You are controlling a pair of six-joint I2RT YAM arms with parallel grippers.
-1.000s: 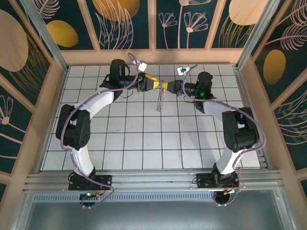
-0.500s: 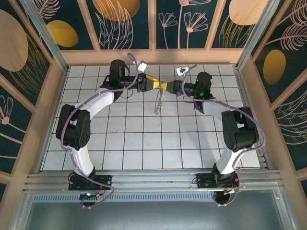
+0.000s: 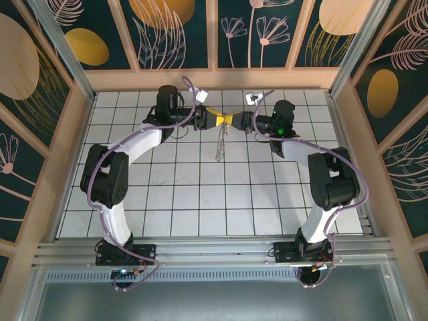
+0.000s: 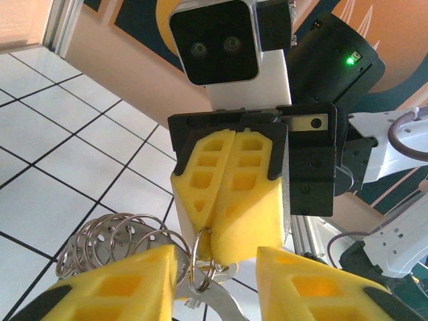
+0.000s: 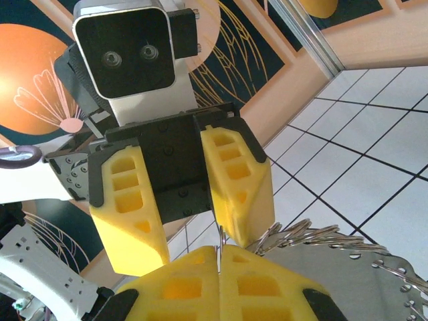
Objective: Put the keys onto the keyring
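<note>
The robot's right gripper is pinching the small ring [image 4: 194, 267] above the key [image 4: 227, 272], so the left gripper should take hold of the ring's top to free the right gripper for the key.
My right gripper [image 3: 231, 121] is shut, pinching a thin small split ring [image 4: 201, 253] between its yellow fingertips [image 5: 219, 281]. That ring belongs to the keyring [image 3: 219, 144], a silvery metal piece with several small rings along its rim [image 5: 361, 264], which hangs tilted above the tiles. Facing it tip to tip, my left gripper [image 3: 219, 120] is open, one yellow finger [image 4: 117, 287] on each side of the right fingertips [image 4: 231, 194]. A small smooth metal tag hangs under the small ring, mostly hidden behind my left finger.
Both grippers meet in the air over the far middle of the white tiled table [image 3: 200, 194]. A wooden back wall [image 3: 214, 79] runs close behind them, and wooden rails [image 3: 63, 154] line the sides.
My left gripper has slid right toward the right gripper and its jaws have narrowed. The hanging keyring has shifted slightly left. The right gripper has stayed shut and still.
</note>
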